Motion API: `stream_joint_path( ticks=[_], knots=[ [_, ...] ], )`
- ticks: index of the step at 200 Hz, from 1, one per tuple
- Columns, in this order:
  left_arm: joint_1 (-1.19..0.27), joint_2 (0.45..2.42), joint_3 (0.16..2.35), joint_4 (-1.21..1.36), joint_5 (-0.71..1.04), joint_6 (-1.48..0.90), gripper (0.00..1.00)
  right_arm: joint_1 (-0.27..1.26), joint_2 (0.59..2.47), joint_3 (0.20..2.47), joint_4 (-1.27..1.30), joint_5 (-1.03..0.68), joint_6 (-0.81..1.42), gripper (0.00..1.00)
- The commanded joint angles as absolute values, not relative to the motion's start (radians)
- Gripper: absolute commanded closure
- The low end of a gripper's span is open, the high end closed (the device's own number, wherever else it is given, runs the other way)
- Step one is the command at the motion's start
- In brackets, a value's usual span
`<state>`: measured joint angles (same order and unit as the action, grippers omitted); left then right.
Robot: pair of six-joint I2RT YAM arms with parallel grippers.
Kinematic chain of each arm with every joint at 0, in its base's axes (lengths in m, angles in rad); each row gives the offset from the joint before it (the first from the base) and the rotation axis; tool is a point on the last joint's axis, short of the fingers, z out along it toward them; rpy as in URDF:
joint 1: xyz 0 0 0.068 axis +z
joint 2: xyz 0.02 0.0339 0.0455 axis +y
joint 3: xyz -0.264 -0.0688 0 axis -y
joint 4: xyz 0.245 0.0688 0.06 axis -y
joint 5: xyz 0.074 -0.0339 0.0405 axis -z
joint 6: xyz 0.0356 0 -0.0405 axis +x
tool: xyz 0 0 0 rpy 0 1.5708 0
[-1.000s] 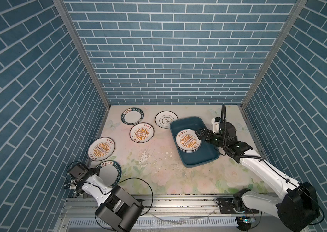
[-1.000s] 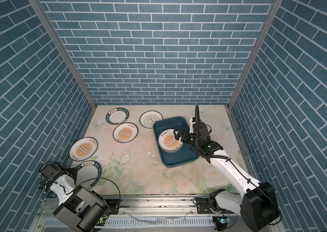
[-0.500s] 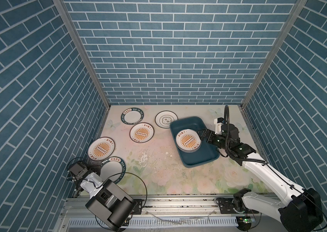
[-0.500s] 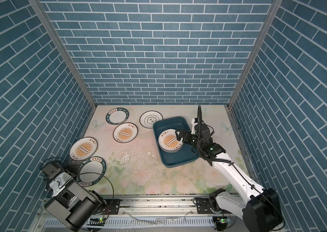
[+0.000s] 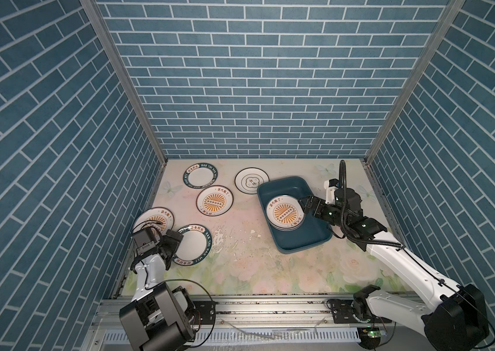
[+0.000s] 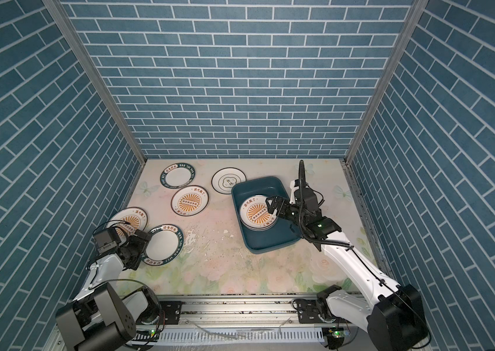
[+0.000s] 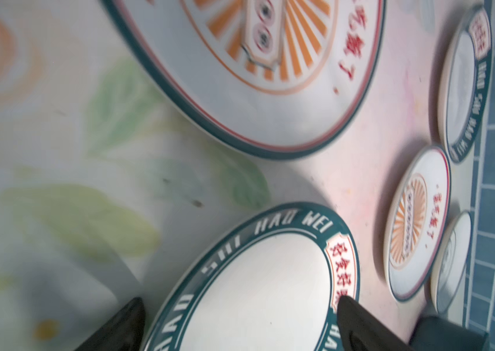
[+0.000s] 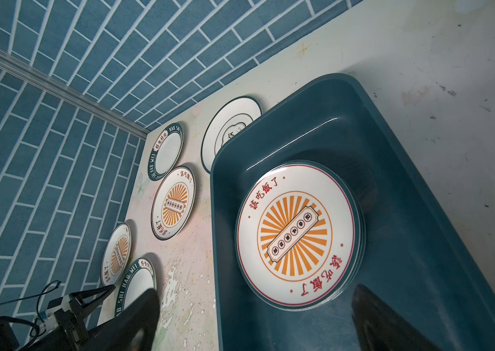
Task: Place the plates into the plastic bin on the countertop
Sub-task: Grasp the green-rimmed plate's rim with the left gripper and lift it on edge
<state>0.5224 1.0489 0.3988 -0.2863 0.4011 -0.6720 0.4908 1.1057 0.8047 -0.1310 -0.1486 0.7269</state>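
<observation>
The rim of the near teal-rimmed plate is between my left gripper's open fingers, so my left gripper should keep going toward the plate and close on that rim.
The plastic bin lies right of centre on the countertop and holds a stack of plates with a sunburst plate on top. My right gripper hangs open at the stack's right edge, holding nothing. My left gripper is open, its fingers astride a teal-rimmed plate at the near left. Another sunburst plate lies just behind it.
Three more plates lie at the back left: a sunburst one, a teal-rimmed one and a cloud-outline one touching the bin's far corner. Blue brick walls close in on three sides. Worn flakes mark the surface.
The left arm has swung in from the left wall, bringing its open gripper over the teal-rimmed plate, which has slid right and farther in. The right gripper has barely moved.
</observation>
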Motion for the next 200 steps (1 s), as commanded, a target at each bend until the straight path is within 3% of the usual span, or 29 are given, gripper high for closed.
stream_joint_path(
  ticks=[1,43,78,114,200],
  knots=[
    [0.426,1.031,0.394,-0.318,0.460,-0.657,0.00,0.489,1.101,0.797,-0.126,-0.135,0.704,0.02],
    [0.281,1.012,0.371,-0.231,0.551,-0.688,0.02,0.488,1.097,0.792,-0.129,-0.130,0.708,0.02],
    [0.277,0.989,0.271,-0.108,0.572,-0.767,0.04,0.488,1.075,0.784,-0.136,-0.124,0.710,0.02],
    [0.276,0.967,0.248,-0.099,0.562,-0.780,0.14,0.486,1.057,0.773,-0.152,-0.112,0.710,0.02],
    [0.276,0.939,0.242,-0.110,0.590,-0.741,0.76,0.486,1.060,0.772,-0.144,-0.112,0.716,0.02]
  ],
)
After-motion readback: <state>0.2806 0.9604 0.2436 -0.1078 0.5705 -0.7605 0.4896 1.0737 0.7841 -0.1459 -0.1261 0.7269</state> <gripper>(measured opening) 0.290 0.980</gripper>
